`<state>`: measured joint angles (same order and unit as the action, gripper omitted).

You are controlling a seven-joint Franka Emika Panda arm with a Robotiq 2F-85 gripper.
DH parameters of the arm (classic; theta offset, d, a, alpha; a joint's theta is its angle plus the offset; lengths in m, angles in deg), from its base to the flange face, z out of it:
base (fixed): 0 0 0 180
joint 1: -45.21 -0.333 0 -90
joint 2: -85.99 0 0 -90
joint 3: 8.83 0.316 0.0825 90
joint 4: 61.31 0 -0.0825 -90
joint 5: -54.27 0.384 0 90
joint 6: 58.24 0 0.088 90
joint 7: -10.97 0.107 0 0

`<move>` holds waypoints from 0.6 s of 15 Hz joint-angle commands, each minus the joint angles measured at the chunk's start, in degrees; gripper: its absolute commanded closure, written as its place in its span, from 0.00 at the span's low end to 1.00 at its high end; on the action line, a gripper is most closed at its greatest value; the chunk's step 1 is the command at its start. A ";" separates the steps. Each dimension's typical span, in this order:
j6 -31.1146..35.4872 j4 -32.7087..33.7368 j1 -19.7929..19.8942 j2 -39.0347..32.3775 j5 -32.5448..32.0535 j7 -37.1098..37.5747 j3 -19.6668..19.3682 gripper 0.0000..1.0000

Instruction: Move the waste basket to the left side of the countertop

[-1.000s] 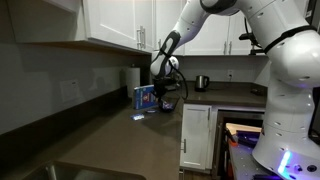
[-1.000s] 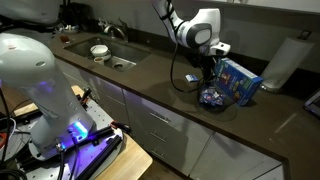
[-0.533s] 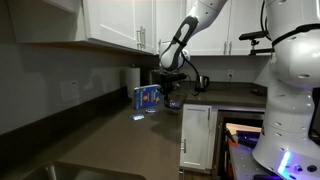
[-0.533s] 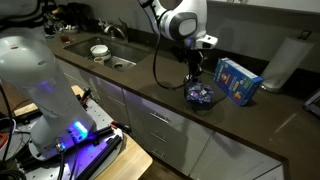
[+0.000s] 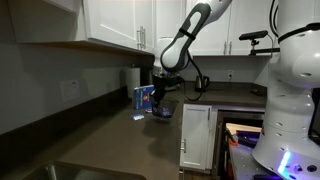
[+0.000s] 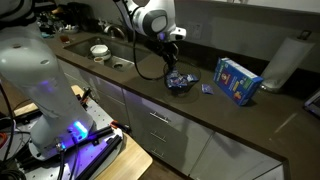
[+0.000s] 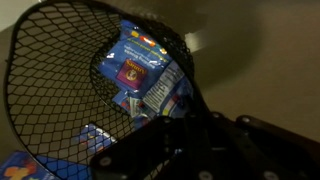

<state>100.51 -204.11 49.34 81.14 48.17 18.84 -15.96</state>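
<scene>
The robot's gripper has the waste basket's rim in its fingers and the countertop toward the sink is clear, so it should carry the basket there next until the basket rests flat.
The waste basket is a small dark wire-mesh bowl with colourful wrappers inside. It sits just above or on the countertop, left of the blue box. My gripper is shut on its rim from above. In an exterior view the basket hangs under my gripper by the counter's front edge. In the wrist view the mesh basket fills the left, with the dark fingers clamped on its rim.
A blue box stands behind the basket. A paper towel roll is at the far end, a steel kettle on the far counter. A sink lies further along. A closed drawer is below.
My gripper has carried the basket along the countertop away from the blue box, toward the sink side. The arm has swung with it.
</scene>
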 commanded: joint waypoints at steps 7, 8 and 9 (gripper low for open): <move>6.12 -6.75 -8.38 1.76 0.21 -10.39 11.43 0.99; 7.23 -7.70 -9.05 1.68 -1.05 -11.01 11.86 0.99; 8.31 -8.71 -9.66 1.57 -1.91 -12.01 12.37 0.99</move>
<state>105.17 -209.10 40.57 81.17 48.66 10.92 -4.54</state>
